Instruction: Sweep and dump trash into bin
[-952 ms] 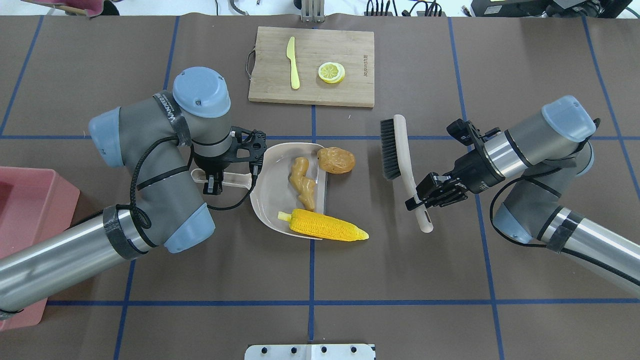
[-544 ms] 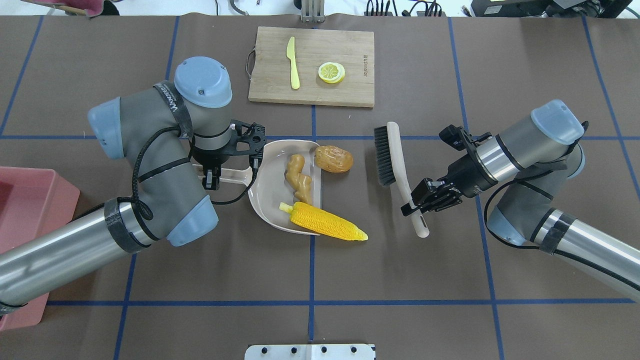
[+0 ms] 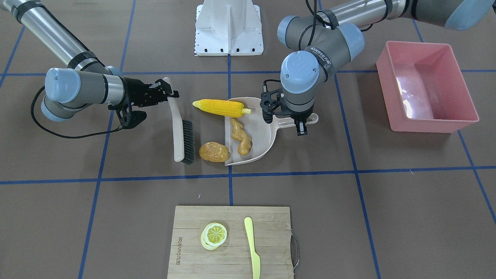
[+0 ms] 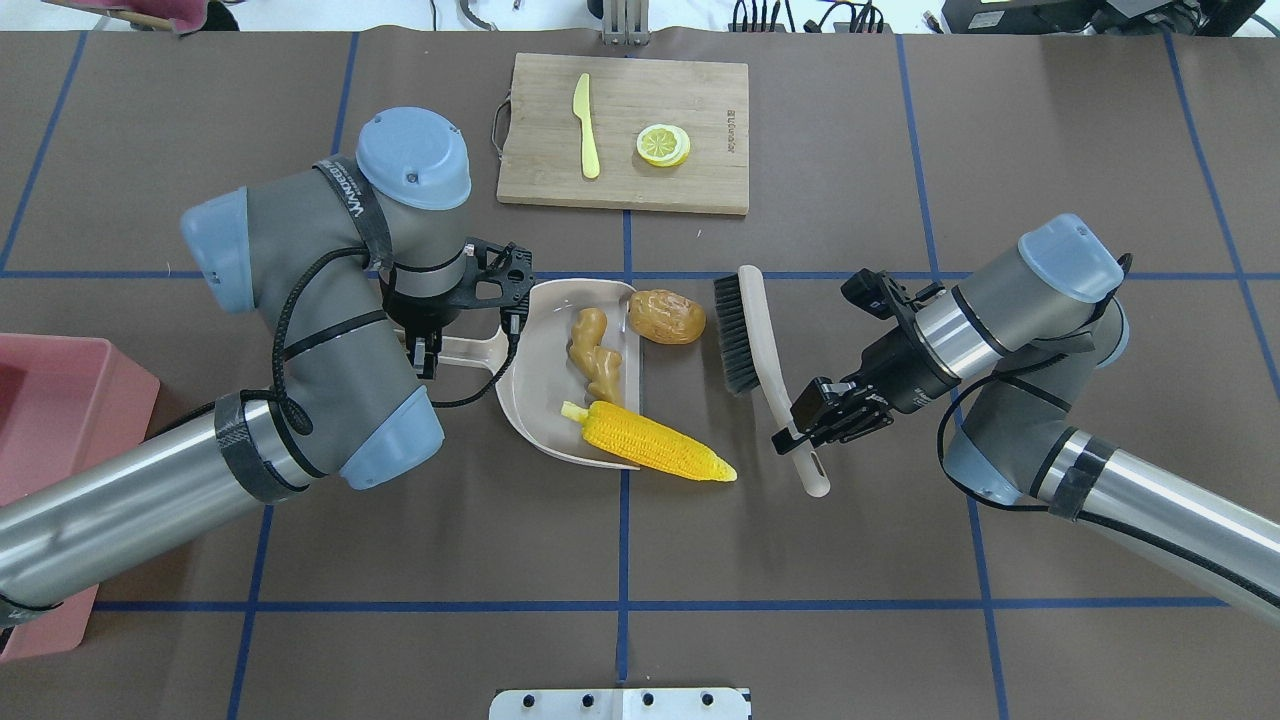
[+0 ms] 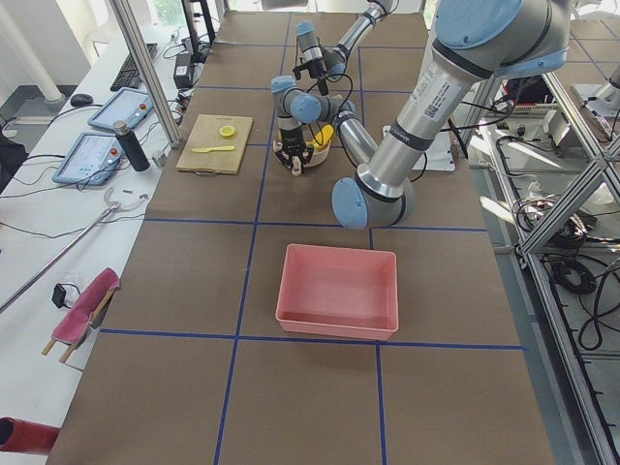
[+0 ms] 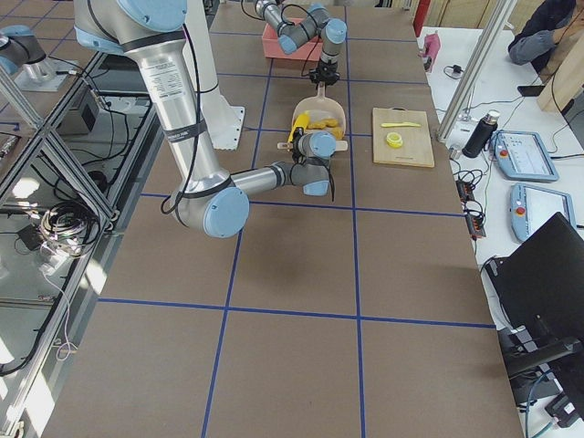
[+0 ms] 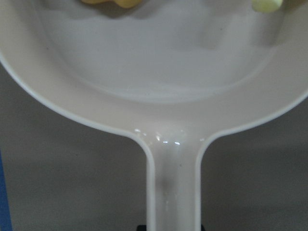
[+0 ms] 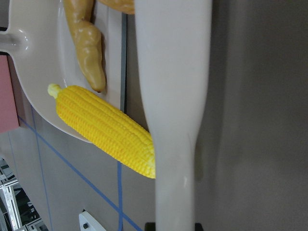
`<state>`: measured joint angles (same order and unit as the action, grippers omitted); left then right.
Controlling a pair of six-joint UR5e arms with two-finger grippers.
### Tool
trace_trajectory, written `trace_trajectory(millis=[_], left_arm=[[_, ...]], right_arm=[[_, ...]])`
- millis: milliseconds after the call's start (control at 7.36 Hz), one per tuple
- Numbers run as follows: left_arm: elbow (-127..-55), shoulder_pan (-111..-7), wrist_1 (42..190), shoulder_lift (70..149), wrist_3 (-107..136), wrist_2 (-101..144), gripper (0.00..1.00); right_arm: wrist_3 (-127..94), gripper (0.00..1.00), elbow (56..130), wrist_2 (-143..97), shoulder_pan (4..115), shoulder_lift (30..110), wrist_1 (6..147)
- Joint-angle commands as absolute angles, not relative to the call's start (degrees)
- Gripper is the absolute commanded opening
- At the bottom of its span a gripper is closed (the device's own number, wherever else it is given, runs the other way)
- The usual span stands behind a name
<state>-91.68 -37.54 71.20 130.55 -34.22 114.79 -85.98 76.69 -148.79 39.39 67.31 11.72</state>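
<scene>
The brush's bristles point at the potato, beyond the tip of the corn cob (image 3: 218,107), so my right gripper should sweep the potato in first, then move back and bring the bristles to the corn cob.
My left gripper (image 4: 425,352) is shut on the handle of the beige dustpan (image 4: 545,400), which rests on the table. The tan ginger root (image 4: 596,356) lies in the pan. The yellow corn cob (image 4: 652,452) lies half in the pan, with its tip over the lip. The brown potato (image 4: 667,317) sits just outside the lip. My right gripper (image 4: 808,425) is shut on the handle of a brush (image 4: 748,330), whose black bristles are just right of the potato. The pink bin (image 3: 430,126) stands empty far to my left.
A wooden cutting board (image 4: 700,185) lies at the far side with a lemon slice (image 4: 662,145) and a pale yellow knife (image 4: 586,125) on it. A white mount plate (image 4: 620,703) sits at the near edge.
My right gripper has carried the brush leftward, so its bristles are now close to the potato. My left arm has shifted the dustpan slightly away from me.
</scene>
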Motion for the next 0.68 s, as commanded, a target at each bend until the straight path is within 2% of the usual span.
trace_trajectory(millis=[0,544], left_arm=[[-91.7,-37.5,70.8,130.6,-34.2,114.8,0.00],[-91.7,-37.5,70.8,130.6,-34.2,114.9,0.00]], right_arm=[[-86.5,0.00,76.6,-148.5,38.1,65.8,11.9],[-86.2,0.00,76.6,-142.5,32.7,58.2,20.6]])
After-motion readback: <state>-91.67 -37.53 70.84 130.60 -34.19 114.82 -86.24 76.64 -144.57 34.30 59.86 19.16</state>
